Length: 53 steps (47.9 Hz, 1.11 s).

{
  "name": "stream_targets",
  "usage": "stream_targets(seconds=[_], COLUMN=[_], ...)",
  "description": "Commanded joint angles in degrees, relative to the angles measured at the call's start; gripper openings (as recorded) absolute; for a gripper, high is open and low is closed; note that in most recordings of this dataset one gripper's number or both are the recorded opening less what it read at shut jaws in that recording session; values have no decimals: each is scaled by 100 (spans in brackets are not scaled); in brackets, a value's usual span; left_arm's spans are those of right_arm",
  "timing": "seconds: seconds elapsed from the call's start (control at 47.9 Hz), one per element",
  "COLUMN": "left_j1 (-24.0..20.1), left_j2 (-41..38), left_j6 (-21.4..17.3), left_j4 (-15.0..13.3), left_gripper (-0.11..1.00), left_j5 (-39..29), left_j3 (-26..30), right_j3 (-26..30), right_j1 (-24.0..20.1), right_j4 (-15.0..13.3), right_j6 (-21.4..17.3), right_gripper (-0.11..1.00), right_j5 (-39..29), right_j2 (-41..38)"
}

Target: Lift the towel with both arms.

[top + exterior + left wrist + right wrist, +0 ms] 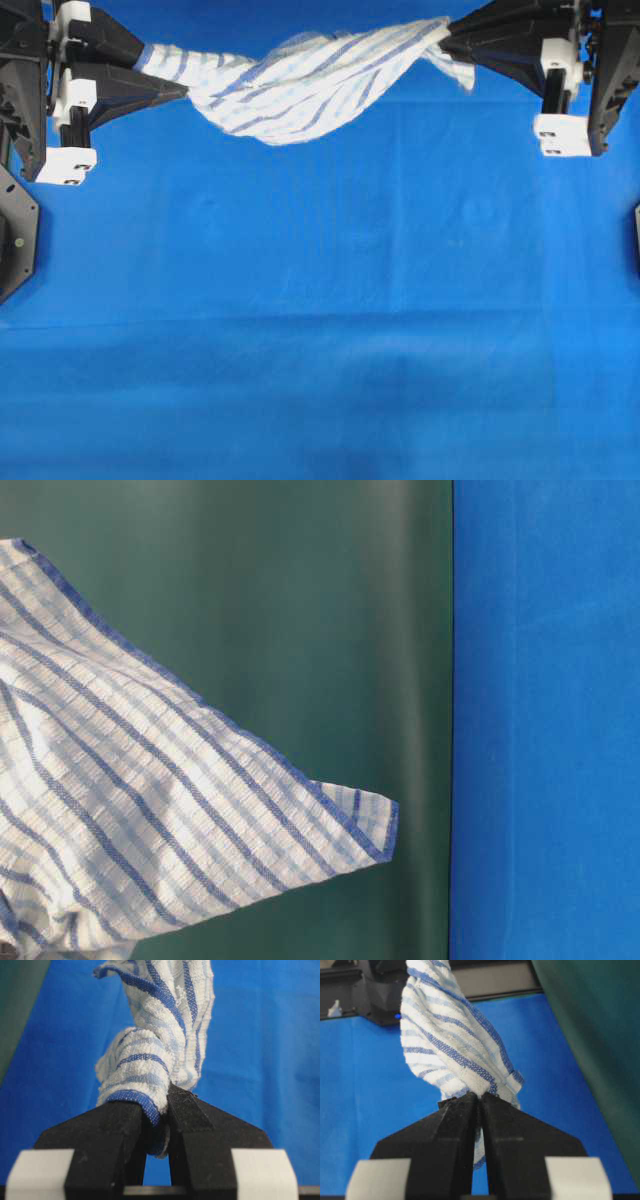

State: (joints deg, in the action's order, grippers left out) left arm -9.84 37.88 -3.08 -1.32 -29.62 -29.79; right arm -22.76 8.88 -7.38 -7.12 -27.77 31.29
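The towel is hanging twisted, with a thick bunch of cloth in my left gripper point(137, 1067). Next, I put the towel down and pinch its edge with both grippers before I lift it.
The white towel with thin blue stripes point(300, 85) hangs stretched and twisted between my two arms, clear of the blue sheet. My left gripper point(165, 78) is shut on its left end; in the left wrist view the cloth point(155, 1045) bunches out of the shut gripper point(162, 1105). My right gripper point(445, 45) is shut on the right end; in the right wrist view the towel point(450, 1040) rises from the pinched gripper point(480, 1097). A loose corner of the towel point(150, 800) hangs in the table-level view.
A large plain blue sheet point(330, 330) covers the table below. A dark green backdrop point(330, 620) stands behind. Black mounts sit at the left edge point(15, 235) and right edge point(636, 235).
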Motion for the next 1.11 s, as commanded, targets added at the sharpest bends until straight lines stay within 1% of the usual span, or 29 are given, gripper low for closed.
stream_targets(seconds=[0.0,0.104,0.251,0.293,0.313,0.334,0.376,0.418,0.439,0.481,0.502,0.522,0.564,0.585,0.627,0.69,0.836,0.961,1.087], left_j1=[-18,62,62,62,62,62,79,97,105,132,132,158,167,167,167,167,167,167,167], left_j2=[9,0,26,26,26,26,26,26,26,35,35,44,53,53,70,79,70,70,44], left_j6=[-9,9,-18,-9,9,18,26,26,26,26,26,26,26,26,35,35,44,70,70], left_j4=[0,0,0,0,0,-9,-9,-9,-9,-9,0,-9,0,0,-9,0,-9,-9,-9], left_gripper=[5,5,6,8,11,16,27,40,47,59,67,73,83,86,91,91,90,90,90], left_j5=[70,53,62,70,70,70,70,79,79,88,97,97,97,97,97,97,123,334,765], left_j3=[158,158,141,141,132,132,132,123,123,114,114,114,105,105,105,70,-88,-439,-958], right_j3=[132,132,123,123,123,123,114,114,105,97,97,97,97,97,88,62,-149,-483,-905], right_j1=[-18,-9,-18,-9,-18,-9,-18,-9,-18,-18,-18,-18,-18,-18,-9,-18,-18,-18,-26], right_j4=[-18,-44,-114,-114,-123,-114,-114,-132,-158,-211,-229,-237,-255,-255,-264,-255,-255,-246,-220], right_j6=[18,18,9,9,0,-9,-18,-18,-9,-26,-35,-44,-44,-44,-44,-53,-79,-149,-185], right_gripper=[4,5,5,6,6,10,22,34,42,54,59,63,68,69,66,64,65,65,65], right_j5=[9,-70,-149,-132,-132,-132,-123,-123,-114,-123,-114,-114,-114,-114,-123,-123,-97,123,492], right_j2=[53,62,62,62,62,62,62,62,62,62,62,62,62,62,62,62,53,62,35])
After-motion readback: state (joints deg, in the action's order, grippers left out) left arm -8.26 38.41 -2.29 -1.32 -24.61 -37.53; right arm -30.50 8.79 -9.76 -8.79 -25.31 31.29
